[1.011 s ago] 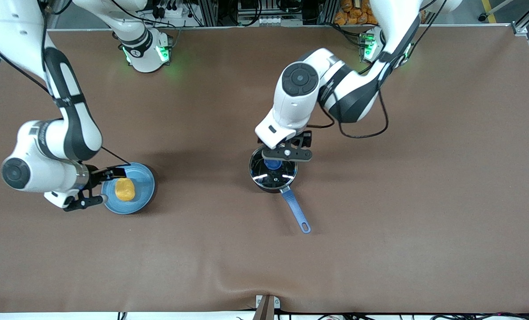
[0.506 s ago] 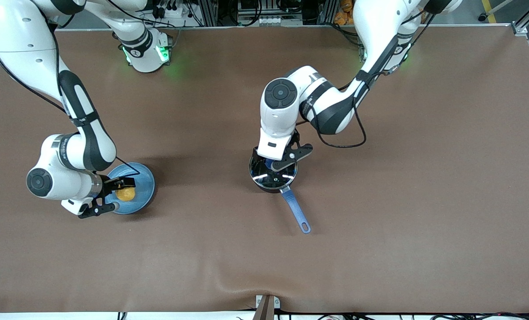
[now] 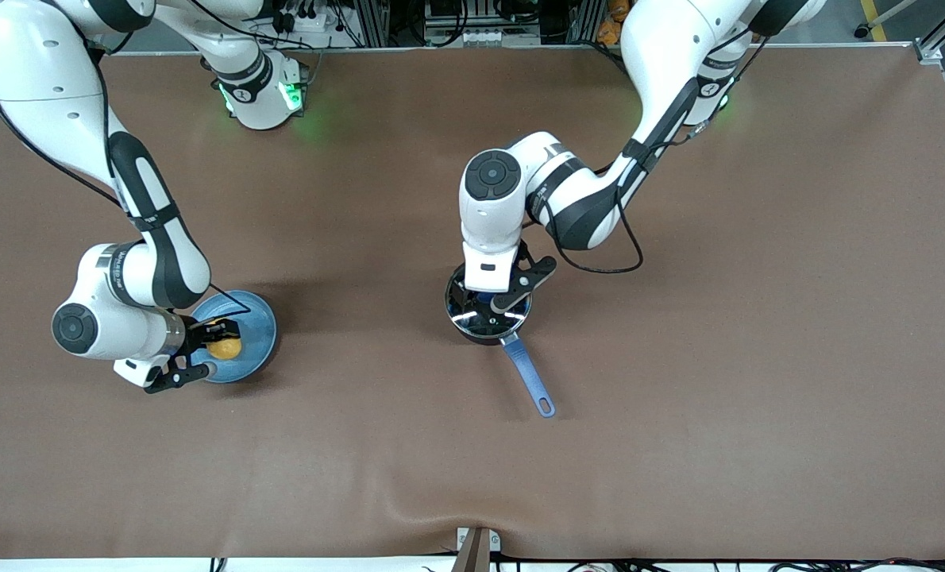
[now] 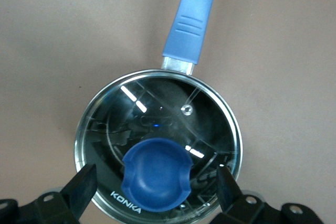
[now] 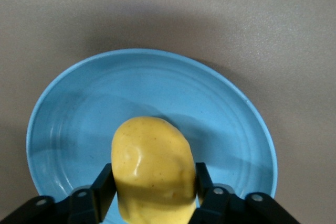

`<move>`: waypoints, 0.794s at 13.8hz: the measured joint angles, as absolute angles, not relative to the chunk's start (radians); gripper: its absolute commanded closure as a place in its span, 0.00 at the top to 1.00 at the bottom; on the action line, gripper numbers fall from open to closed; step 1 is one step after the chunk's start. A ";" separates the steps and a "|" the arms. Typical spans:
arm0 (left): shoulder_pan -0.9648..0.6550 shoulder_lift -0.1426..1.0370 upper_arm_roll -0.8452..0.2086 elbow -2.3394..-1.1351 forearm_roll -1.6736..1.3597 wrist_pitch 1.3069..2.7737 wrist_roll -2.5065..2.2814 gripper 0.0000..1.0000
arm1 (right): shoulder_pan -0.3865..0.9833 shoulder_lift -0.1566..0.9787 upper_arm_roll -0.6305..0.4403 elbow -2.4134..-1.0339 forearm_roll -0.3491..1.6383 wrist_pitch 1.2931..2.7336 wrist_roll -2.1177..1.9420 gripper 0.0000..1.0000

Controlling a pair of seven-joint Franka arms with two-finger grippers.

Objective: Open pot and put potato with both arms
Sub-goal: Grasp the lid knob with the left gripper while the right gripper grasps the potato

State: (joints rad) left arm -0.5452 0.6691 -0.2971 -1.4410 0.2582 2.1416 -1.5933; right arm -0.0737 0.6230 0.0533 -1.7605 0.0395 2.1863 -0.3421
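The glass lid shows me only a dark inside (image 4: 167, 97). I should expect to find the black pot (image 3: 480, 330) empty when I raise the lid.
The black pot (image 3: 472, 324) stands mid-table with its glass lid (image 4: 157, 108) on and its blue handle (image 3: 530, 380) pointing toward the front camera. My left gripper (image 3: 490, 299) is low over the lid and open. Its fingers (image 4: 83, 182) stand on either side of the blue knob (image 4: 157, 174) with gaps on both sides. The yellow potato (image 5: 152, 161) lies on the light-blue plate (image 5: 157, 82) toward the right arm's end of the table. My right gripper (image 5: 155, 192) is shut on the potato (image 3: 225, 347), one finger pressed against each side.
The plate (image 3: 256, 319) and the pot are the only things on the brown table cloth (image 3: 679, 357). The pot's handle (image 4: 191, 14) has a hole at its end. A metal bracket (image 3: 476, 548) sits at the table's front edge.
My left gripper has swung over the lid and come down around the knob. My right gripper has moved onto the potato and its fingers have closed against it.
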 measured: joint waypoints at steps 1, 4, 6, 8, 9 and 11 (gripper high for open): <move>-0.545 0.672 -0.297 -1.441 0.259 2.147 -1.594 1.00 | -0.074 0.623 0.053 -1.758 0.039 2.187 -0.345 0.00; -0.549 0.689 -0.296 -1.441 0.260 2.171 -1.594 1.00 | -0.074 0.623 0.053 -1.753 0.039 2.187 -0.361 0.00; -0.557 0.694 -0.297 -1.441 0.262 2.174 -1.594 1.00 | -0.079 0.623 0.053 -1.736 0.039 2.182 -0.363 0.00; -0.558 0.695 -0.296 -1.441 0.264 2.174 -1.594 1.00 | -0.078 0.615 0.059 -1.701 0.040 2.156 -0.365 0.00; -0.558 0.695 -0.296 -1.441 0.264 2.174 -1.594 0.99 | -0.078 0.604 0.066 -1.678 0.040 2.132 -0.365 0.00; -0.557 0.696 -0.295 -1.441 0.265 2.174 -1.594 0.94 | -0.078 0.578 0.078 -1.639 0.040 2.084 -0.365 0.00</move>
